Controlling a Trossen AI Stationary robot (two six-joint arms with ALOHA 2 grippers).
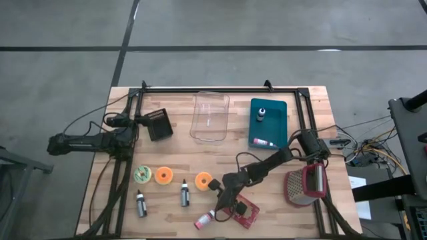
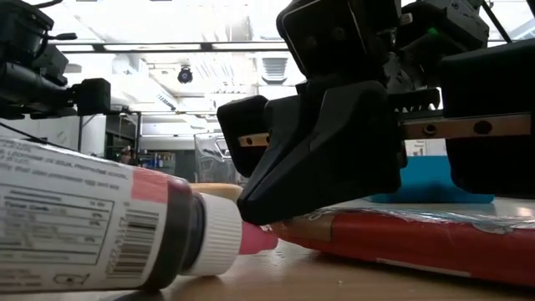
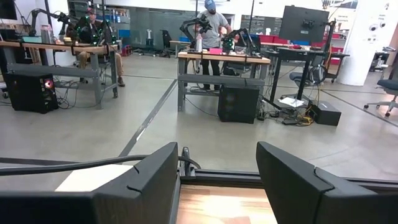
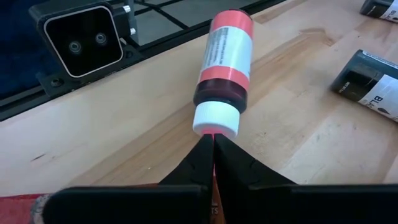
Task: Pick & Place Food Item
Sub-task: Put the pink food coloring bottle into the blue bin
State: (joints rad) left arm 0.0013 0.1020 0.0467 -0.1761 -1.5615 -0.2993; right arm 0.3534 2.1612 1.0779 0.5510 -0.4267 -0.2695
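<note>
The pink food coloring bottle's nozzle (image 2: 258, 240) is below my right gripper's shut fingers, so next I open them and bring them around the nozzle's sides before I close them.
A pink food coloring bottle (image 1: 205, 219) with a white cap lies on its side near the table's near edge. It also shows in the right wrist view (image 4: 222, 68) and the low view (image 2: 100, 221). A flat red packet (image 1: 244, 213) lies beside it, on the side toward the table's right edge. My right gripper (image 1: 223, 200) is shut and low over the packet's edge, its tips at the bottle's nozzle. My left gripper (image 3: 217, 180) is open and empty at the table's far left, near the far rail. My right gripper's shut fingertips (image 4: 205, 146) meet the bottle's pink nozzle (image 4: 213, 133), just below the white cap. The fingers slant down from the table's right side, in line with the bottle. The bottle lies on the table. I cannot tell whether the nozzle is pinched between the tips.
A clear tub (image 1: 211, 119) and a teal tray (image 1: 280, 110) with a small bottle stand at the back. Two orange discs (image 1: 163, 175), a green disc (image 1: 142, 175) and two dark bottles (image 1: 185, 195) lie at the front left. A red-rimmed grater (image 1: 305, 185) lies at the right.
</note>
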